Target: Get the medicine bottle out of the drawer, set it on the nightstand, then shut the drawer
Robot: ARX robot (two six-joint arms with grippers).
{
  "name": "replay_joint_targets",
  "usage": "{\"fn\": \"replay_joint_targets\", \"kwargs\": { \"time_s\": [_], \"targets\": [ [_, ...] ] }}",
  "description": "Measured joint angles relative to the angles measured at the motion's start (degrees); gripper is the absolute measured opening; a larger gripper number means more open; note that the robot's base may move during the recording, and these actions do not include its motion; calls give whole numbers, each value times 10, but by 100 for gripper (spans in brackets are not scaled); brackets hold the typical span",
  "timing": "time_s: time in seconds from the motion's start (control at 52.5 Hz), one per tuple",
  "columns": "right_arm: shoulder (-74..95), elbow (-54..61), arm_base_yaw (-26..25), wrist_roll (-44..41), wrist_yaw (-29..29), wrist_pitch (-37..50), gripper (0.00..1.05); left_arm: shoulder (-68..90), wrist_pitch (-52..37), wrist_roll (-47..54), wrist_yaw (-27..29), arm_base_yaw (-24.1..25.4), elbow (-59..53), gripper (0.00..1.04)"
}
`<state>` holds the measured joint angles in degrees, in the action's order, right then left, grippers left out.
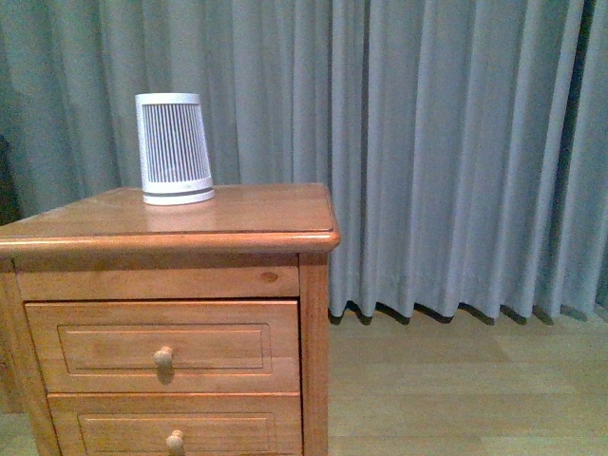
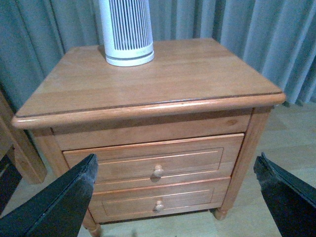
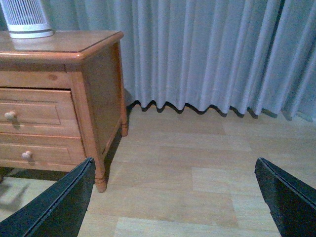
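The upper drawer (image 1: 163, 347) has a central knob (image 1: 163, 358) and straight seams, so it will slide straight out and show the medicine bottle when the robot pulls.
The reddish-brown nightstand (image 1: 237, 214) stands at the left of the front view, and also shows in the left wrist view (image 2: 197, 74) and the right wrist view (image 3: 98, 89). Its upper drawer (image 1: 114, 347) (image 2: 197, 158) (image 3: 44, 111) is shut, with a round knob (image 2: 158, 171). The medicine bottle is hidden. My left gripper (image 2: 175, 192) is open and empty, facing the drawer fronts from a distance. My right gripper (image 3: 175, 192) is open and empty over the floor, to the right of the nightstand. Neither gripper shows in the front view.
A white ribbed tapered device (image 1: 173, 149) (image 2: 126, 32) stands on the back of the nightstand top. The lower drawer (image 2: 187, 200) is shut. Grey curtains (image 1: 456, 152) hang behind. Pale wood floor (image 3: 197, 163) lies to the right. A wooden bed frame part (image 2: 19, 148) is left of the nightstand.
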<state>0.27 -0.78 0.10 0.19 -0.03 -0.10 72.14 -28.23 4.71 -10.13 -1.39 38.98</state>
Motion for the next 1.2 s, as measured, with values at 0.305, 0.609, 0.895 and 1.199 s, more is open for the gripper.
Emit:
{"fn": "replay_joint_targets", "kwargs": {
  "time_s": [0.305,0.609,0.895,1.199],
  "targets": [
    [0,0,0,0,0,0,98,374,-166,15,67,-37,120,98],
    [0,0,0,0,0,0,98,562,-131,23,84,-56,285,98],
    [0,0,0,0,0,0,98,624,-62,9,85,-64,382,98],
    [0,0,0,0,0,0,98,659,0,-33,98,-48,449,98]
  ]
}}
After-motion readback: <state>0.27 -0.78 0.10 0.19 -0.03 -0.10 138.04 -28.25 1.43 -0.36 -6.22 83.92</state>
